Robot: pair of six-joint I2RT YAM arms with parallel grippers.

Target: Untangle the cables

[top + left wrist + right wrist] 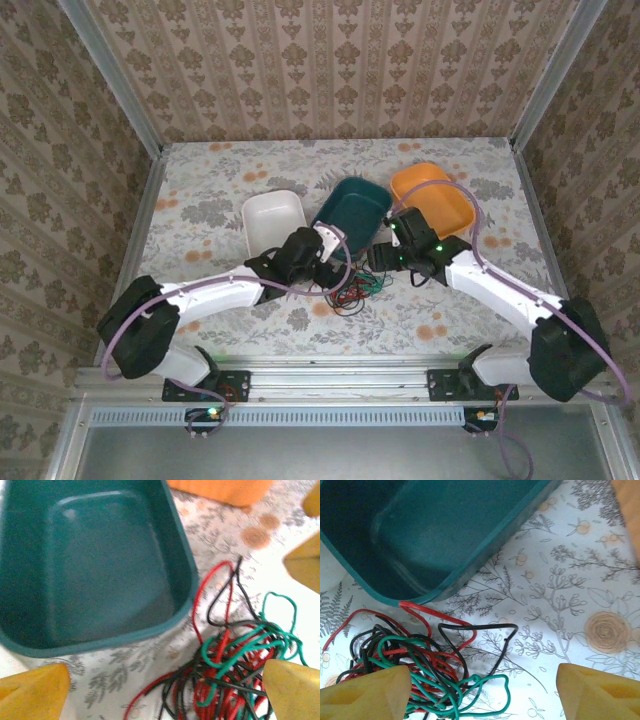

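Observation:
Next, I clamp the tangle (346,299) with my left gripper before I pull the green cable away with my right gripper, because the green loop (374,283) winds into the loose red and black cables.
The cables (356,289) lie in a red, black and green tangle on the flowered tablecloth, just in front of the teal tray (352,203). My left gripper (328,268) hangs open at the tangle's left side; in the left wrist view the cables (235,660) spread from mid-gap under the right fingertip (292,690). My right gripper (384,258) stands open at the tangle's right side. In the right wrist view the cables (420,665) lie by its left fingertip (365,695), with a black and a green loop reaching into the gap. Neither gripper holds anything.
A white tray (272,220) stands left of the teal tray (90,560) and an orange tray (432,195) to its right. The teal tray (435,530) looks empty inside. The right gripper's yellow fingers (305,565) show at the right edge of the left wrist view.

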